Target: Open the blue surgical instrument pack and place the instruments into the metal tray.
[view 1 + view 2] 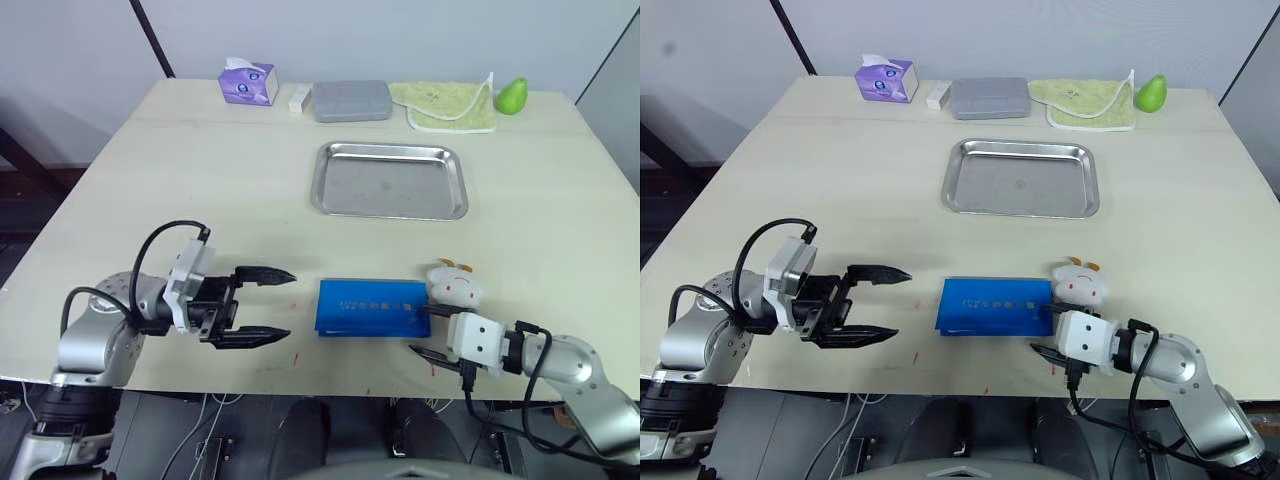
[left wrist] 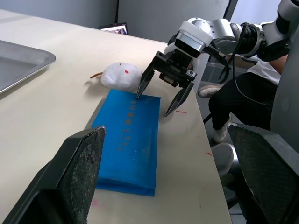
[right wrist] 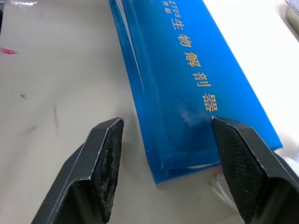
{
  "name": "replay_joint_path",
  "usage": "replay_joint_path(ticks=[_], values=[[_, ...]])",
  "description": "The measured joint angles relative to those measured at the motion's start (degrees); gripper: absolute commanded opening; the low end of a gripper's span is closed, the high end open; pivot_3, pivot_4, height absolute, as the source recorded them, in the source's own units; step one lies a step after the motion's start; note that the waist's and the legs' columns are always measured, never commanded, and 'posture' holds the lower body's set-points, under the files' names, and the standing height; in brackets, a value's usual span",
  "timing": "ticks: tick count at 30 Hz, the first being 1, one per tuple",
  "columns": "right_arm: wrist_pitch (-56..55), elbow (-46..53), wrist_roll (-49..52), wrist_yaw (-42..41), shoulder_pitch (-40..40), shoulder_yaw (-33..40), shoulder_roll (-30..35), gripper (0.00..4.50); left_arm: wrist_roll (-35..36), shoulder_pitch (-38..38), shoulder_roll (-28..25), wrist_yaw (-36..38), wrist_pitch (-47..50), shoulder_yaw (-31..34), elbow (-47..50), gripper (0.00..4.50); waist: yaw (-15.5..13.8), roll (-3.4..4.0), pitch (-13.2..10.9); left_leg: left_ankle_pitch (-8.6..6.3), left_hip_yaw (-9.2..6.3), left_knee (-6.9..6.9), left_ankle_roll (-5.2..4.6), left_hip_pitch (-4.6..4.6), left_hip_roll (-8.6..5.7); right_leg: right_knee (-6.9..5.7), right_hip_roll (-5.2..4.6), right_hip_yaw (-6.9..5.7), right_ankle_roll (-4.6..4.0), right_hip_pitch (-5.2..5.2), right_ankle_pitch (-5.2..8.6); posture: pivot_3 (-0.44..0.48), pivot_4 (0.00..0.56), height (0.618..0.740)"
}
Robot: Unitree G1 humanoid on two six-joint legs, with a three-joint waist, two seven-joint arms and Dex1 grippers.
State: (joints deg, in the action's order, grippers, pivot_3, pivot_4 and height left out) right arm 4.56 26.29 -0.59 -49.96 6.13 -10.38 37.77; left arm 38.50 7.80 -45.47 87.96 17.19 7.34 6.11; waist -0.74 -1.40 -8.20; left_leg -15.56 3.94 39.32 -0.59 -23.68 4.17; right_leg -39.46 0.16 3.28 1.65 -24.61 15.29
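Note:
I expect the blue surgical instrument pack (image 1: 371,308) to unzip if I pull the white plush toy (image 1: 456,286) along the pack's zipped edge, because the toy at the pack's corner is fastened to its zipper by a cord.
The blue surgical instrument pack (image 1: 372,306) lies closed and flat near the table's front edge, its printed side up. The instruments are out of view. Farther back, the metal tray (image 1: 389,180) sits with nothing in it. My left gripper (image 1: 289,305) is open, level with the pack and a short gap to its left, fingers pointing at it. My right gripper (image 1: 415,330) is open at the pack's right end. In the right wrist view its fingers (image 3: 105,163) straddle the pack's (image 3: 187,70) near corner without clamping it.
A white plush toy (image 1: 453,283) touches the pack's right far corner. Along the back edge stand a purple tissue box (image 1: 247,82), a grey case (image 1: 351,100), a green cloth (image 1: 445,104) and a green pear (image 1: 512,96). The table's front edge (image 1: 340,375) is close.

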Motion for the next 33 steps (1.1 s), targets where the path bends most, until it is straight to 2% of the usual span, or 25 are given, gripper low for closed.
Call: replay_joint_path(ticks=[8, 12, 14, 15, 16, 25, 33], values=[[-1.3, -1.3, -0.4, 0.5, -2.0, -0.6, 0.0, 3.11, 0.0, -1.2, 0.0, -0.3, -0.5, 0.1, 0.0, 4.5, 0.0, 0.0, 0.0, 0.0, -0.01, 0.0, 0.0, 0.0, 0.0, 0.0, 0.0, -0.01, 0.0, 0.0, 0.0, 0.0, 0.15, 0.736], [-2.9, -2.9, -1.4, 0.8, -2.3, -0.9, 0.0, 1.91, 0.0, -1.4, 0.0, -0.3, -0.9, 0.6, 0.0, 4.5, 0.0, 0.0, 0.0, 0.0, 0.0, 0.0, 0.0, 0.01, 0.0, 0.0, 0.0, 0.0, 0.0, 0.0, 0.0, 0.0, 0.15, 0.736], [-4.3, -4.0, -2.2, 1.0, -2.7, -1.6, 0.0, 0.98, 0.0, -1.6, 0.0, -0.3, -1.4, 0.9, 0.0, 4.5, 0.0, 0.0, 0.0, 0.0, -0.01, 0.0, 0.0, 0.01, 0.0, 0.0, 0.01, 0.0, 0.0, 0.0, 0.0, 0.0, 0.15, 0.736], [-5.0, -4.6, -2.6, 1.1, -2.8, -2.1, 0.0, 0.35, 0.0, -1.8, 0.0, -0.3, -1.4, 1.0, 0.0, 4.5, 0.1, 0.0, 0.0, 0.0, 0.0, 0.0, 0.0, 0.01, 0.0, 0.0, 0.01, 0.0, 0.0, 0.0, 0.0, 0.0, 0.15, 0.736], [-5.4, -4.9, -2.8, 1.1, -2.9, -2.4, 0.0, 0.01, 0.0, -2.0, 0.0, -0.3, -1.5, 1.1, 0.0, 4.5, 0.1, 0.0, 0.0, 0.0, 0.0, 0.0, 0.0, 0.02, 0.0, 0.0, 0.01, 0.0, 0.0, 0.0, 0.0, 0.0, 0.15, 0.736], [-3.2, -4.3, -2.3, 0.4, -5.4, -2.5, 0.3, 0.01, 0.0, -3.1, 0.0, 0.1, -2.8, 1.2, -0.4, 4.5, 0.0, 0.0, 0.0, 0.0, 0.01, 0.0, 0.0, 0.02, 0.01, -0.01, 0.01, 0.0, -0.01, 0.0, 0.0, 0.0, 0.15, 0.736], [13.8, 4.7, 11.5, -4.6, -10.4, 2.0, 3.9, 0.01, 0.0, -3.0, 0.1, 0.2, -3.1, 1.7, -1.8, 4.5, 0.0, 0.01, 0.0, 0.0, -0.01, 0.0, 0.0, 0.01, 0.01, -0.02, 0.01, -0.02, -0.01, -0.01, 0.0, 0.0, 0.15, 0.736]])
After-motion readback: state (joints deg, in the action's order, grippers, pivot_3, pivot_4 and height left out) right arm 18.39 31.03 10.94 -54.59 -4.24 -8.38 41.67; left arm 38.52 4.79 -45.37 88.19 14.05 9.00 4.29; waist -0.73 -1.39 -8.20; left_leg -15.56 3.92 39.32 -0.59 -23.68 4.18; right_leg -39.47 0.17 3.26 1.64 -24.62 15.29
